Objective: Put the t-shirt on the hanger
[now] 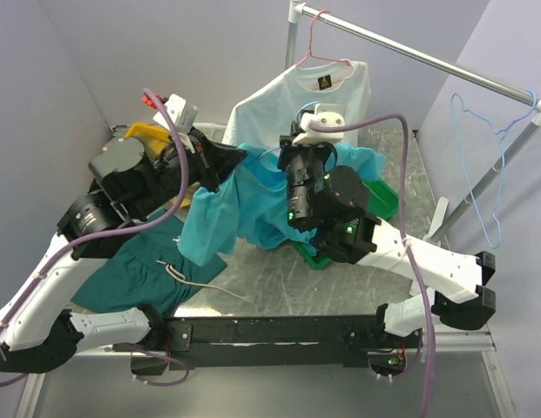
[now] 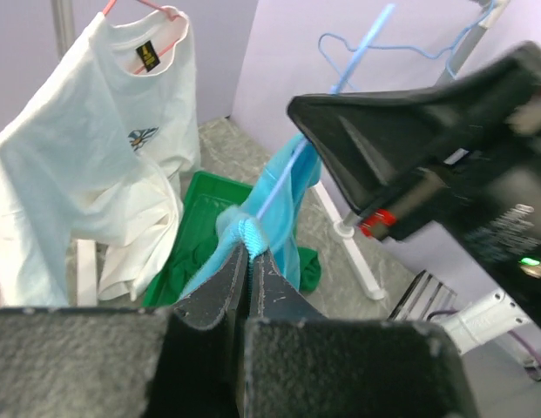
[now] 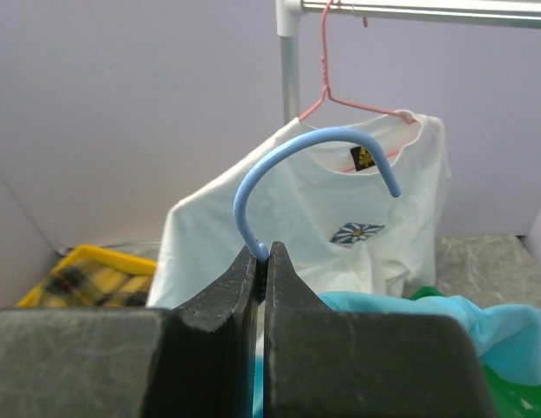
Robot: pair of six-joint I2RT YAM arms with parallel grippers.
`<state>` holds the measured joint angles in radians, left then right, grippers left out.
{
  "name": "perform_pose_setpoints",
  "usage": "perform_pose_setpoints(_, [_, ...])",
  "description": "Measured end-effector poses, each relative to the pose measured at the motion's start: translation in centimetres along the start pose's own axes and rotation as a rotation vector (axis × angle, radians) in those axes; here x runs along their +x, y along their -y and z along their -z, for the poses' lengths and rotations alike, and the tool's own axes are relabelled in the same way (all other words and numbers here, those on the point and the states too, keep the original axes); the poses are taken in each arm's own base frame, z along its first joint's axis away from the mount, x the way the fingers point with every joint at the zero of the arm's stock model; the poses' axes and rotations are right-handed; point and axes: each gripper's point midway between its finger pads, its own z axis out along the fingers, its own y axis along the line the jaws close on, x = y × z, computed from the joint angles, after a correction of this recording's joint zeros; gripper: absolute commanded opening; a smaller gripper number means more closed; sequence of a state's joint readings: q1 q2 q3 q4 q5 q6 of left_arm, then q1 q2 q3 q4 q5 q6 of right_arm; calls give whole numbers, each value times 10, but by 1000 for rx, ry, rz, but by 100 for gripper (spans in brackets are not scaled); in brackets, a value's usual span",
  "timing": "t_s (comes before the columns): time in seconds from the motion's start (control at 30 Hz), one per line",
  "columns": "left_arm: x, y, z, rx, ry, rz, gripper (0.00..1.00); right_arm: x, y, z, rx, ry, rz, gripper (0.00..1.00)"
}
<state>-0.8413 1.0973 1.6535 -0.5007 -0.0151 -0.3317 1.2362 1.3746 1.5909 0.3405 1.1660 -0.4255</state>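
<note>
I should use my left gripper to pull the ribbed edge (image 2: 250,232) away from my right gripper to open the neck, since the hanger's arm (image 2: 281,183) runs tight against the bunched collar.
The turquoise t-shirt (image 1: 225,218) hangs in the air between my two grippers, over the middle of the table. My left gripper (image 1: 237,159) is shut on its ribbed collar (image 2: 239,228). My right gripper (image 1: 298,135) is shut on the light-blue wire hanger at the base of its hook (image 3: 309,144). One arm of the hanger's wire (image 2: 296,161) runs from the pinched collar up towards the right gripper. The t-shirt also shows below the right gripper's fingers (image 3: 444,322). The rest of the hanger is hidden in the cloth.
A white printed t-shirt (image 1: 292,96) hangs on a pink hanger (image 1: 318,43) from the rail (image 1: 427,52). A second light-blue hanger (image 1: 488,174) hangs at the rail's right end. A dark green garment (image 1: 139,270) lies front left. A green tray (image 1: 383,200) and a yellow basket (image 1: 148,132) stand behind.
</note>
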Motion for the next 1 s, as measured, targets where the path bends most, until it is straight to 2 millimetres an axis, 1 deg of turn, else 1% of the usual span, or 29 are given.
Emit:
perform_pose_setpoints(0.07, [-3, 1, 5, 5, -7, -20, 5, 6, 1, -6, 23, -8, 32, 0])
perform_pose_setpoints(0.13, [-9, 1, 15, 5, -4, -41, 6, 12, -1, -10, 28, -24, 80, 0])
perform_pose_setpoints(0.17, [-13, 2, 21, 6, 4, -52, 6, 12, -3, -12, 26, -28, 95, 0])
perform_pose_setpoints(0.2, [-18, 3, 26, 8, 11, -58, 6, 5, -6, -14, 22, -31, 106, 0])
perform_pose_setpoints(0.27, [-35, 8, 38, 18, 46, -74, 6, -24, -14, -19, 2, -11, 81, 0])
perform_pose_setpoints(0.3, [-49, 12, 43, 27, 79, -83, 6, -42, -16, -20, -8, 5, 57, 0])
perform_pose_setpoints(0.33, [-63, 17, 48, 38, 113, -87, 6, -70, -17, -20, -21, 32, 18, 0])
perform_pose_setpoints(0.37, [-78, 21, 53, 49, 149, -92, 6, -88, -16, -19, -31, 53, -12, 0])
perform_pose_setpoints(0.43, [-101, 29, 61, 72, 210, -105, 6, -129, -4, -11, -41, 102, -95, 0])
perform_pose_setpoints(0.5, [-114, 35, 67, 89, 249, -110, 6, -144, 4, -5, -51, 121, -143, 0])
perform_pose_setpoints(0.53, [-117, 36, 69, 96, 259, -111, 6, -146, 7, -2, -56, 123, -152, 0])
perform_pose_setpoints(0.57, [-117, 37, 69, 102, 258, -113, 6, -141, 6, -1, -61, 120, -147, 0])
perform_pose_setpoints(0.6, [-115, 38, 68, 107, 252, -115, 7, -130, 5, -2, -64, 110, -129, 0])
perform_pose_setpoints(0.63, [-110, 37, 63, 107, 239, -116, 7, -115, 3, -4, -63, 94, -100, 0])
perform_pose_setpoints(0.7, [-90, 32, 52, 99, 189, -116, 8, -84, 1, -12, -62, 60, -80, 0])
perform_pose_setpoints(0.77, [-62, 24, 37, 87, 118, -116, 8, -43, -11, -25, -67, 4, -23, 0])
perform_pose_setpoints(0.8, [-45, 20, 30, 82, 76, -114, 8, -26, -15, -30, -70, -20, 4, 0])
perform_pose_setpoints(0.83, [-27, 15, 23, 78, 29, -113, 8, -4, -20, -36, -75, -56, 39, 0])
perform_pose_setpoints(0.87, [-8, 11, 15, 72, -19, -110, 8, 11, -25, -39, -83, -83, 60, 0])
perform_pose_setpoints(0.9, [10, 5, 7, 63, -71, -108, 8, 24, -30, -42, -95, -107, 76, 0])
perform_pose_setpoints(0.93, [24, 1, 1, 56, -109, -107, 8, 33, -35, -42, -110, -125, 87, 0])
perform_pose_setpoints(1.0, [52, -9, -11, 36, -185, -102, 8, 45, -42, -39, -140, -160, 99, 0])
